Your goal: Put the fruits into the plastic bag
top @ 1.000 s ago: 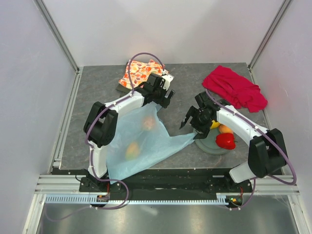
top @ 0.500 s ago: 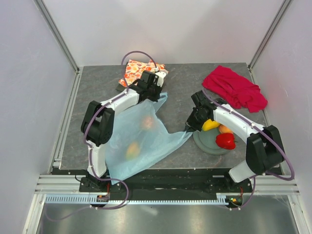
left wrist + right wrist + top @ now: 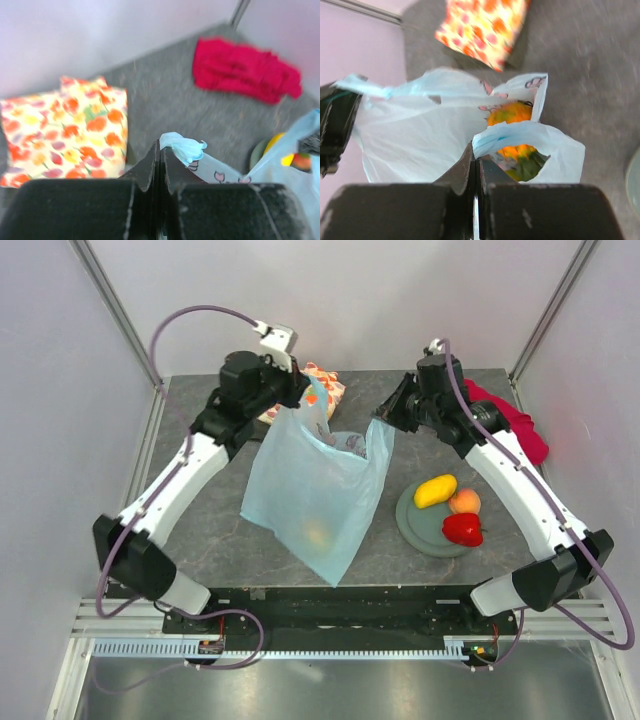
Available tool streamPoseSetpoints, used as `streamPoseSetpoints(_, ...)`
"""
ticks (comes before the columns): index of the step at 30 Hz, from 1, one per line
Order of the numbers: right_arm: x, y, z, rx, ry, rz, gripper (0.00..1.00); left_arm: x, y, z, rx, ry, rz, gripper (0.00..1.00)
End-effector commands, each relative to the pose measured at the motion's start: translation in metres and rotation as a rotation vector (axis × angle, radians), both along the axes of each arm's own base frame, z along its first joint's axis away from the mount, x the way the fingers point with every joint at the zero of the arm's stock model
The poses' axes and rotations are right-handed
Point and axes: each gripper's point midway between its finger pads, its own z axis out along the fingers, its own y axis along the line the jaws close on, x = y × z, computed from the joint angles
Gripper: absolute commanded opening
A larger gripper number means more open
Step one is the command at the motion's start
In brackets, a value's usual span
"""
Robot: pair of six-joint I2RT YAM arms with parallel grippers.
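Next, my right gripper comes free for the red pepper (image 3: 463,529) after I lower the plastic bag (image 3: 314,485), because the bag hangs from both grippers while fruits sit on the plate.
The light-blue plastic bag (image 3: 315,490) hangs between both arms, lifted off the table with its mouth spread. My left gripper (image 3: 300,400) (image 3: 160,146) is shut on one bunched handle (image 3: 182,146). My right gripper (image 3: 385,418) (image 3: 475,150) is shut on the other handle loop (image 3: 520,132). Inside the bag lies the orange pineapple (image 3: 512,112) with its green leaves (image 3: 527,167), and a yellowish fruit (image 3: 318,533) shows through the bottom. A yellow mango piece (image 3: 435,490), a peach (image 3: 464,502) and a red pepper-like piece (image 3: 462,528) sit on the grey-green plate (image 3: 420,525).
An orange floral cloth (image 3: 325,385) (image 3: 65,130) lies at the back behind the left gripper. A red cloth (image 3: 520,425) (image 3: 245,70) lies at the back right. Grey walls with metal posts close in the table on three sides.
The bag lay flat on the table; both grippers have shut on its handles and raised it toward the back. The right arm left the plate, and the yellow mango piece lies there.
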Motion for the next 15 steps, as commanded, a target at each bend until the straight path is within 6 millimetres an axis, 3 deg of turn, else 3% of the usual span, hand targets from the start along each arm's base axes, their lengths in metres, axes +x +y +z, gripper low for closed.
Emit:
streamPoseSetpoints(1,0.009,-0.006,0.064,-0.042,-0.228,0.038,0.0,-0.025,0.028,0.072,-0.144,-0.147,0.084,0.01)
streamPoseSetpoints(3,0.009,-0.008,0.074,-0.049,-0.265,0.044,0.0,-0.035,0.036,0.073,-0.161,-0.153,0.103,0.02)
streamPoseSetpoints(4,0.009,-0.008,0.078,-0.056,-0.289,0.051,0.0,-0.047,0.044,0.087,-0.188,-0.19,0.112,0.02)
streamPoseSetpoints(5,0.006,-0.009,0.084,-0.051,-0.312,0.053,0.0,-0.052,0.047,0.075,-0.197,-0.167,0.122,0.02)
streamPoseSetpoints(7,0.006,-0.008,0.09,-0.06,-0.362,0.078,0.0,-0.073,0.059,0.083,-0.258,-0.174,0.143,0.02)
streamPoseSetpoints(8,0.002,-0.009,0.095,-0.057,-0.384,0.089,0.0,-0.078,0.06,0.065,-0.26,-0.144,0.144,0.02)
streamPoseSetpoints(10,0.001,-0.007,0.104,-0.078,-0.438,0.129,0.0,-0.098,0.067,0.07,-0.328,-0.147,0.146,0.02)
streamPoseSetpoints(11,-0.002,-0.004,0.107,-0.079,-0.456,0.159,0.0,-0.102,0.069,0.048,-0.325,-0.105,0.154,0.02)
streamPoseSetpoints(15,-0.007,0.006,0.125,-0.093,-0.553,0.259,0.0,-0.128,0.088,0.021,-0.385,-0.076,0.22,0.02)
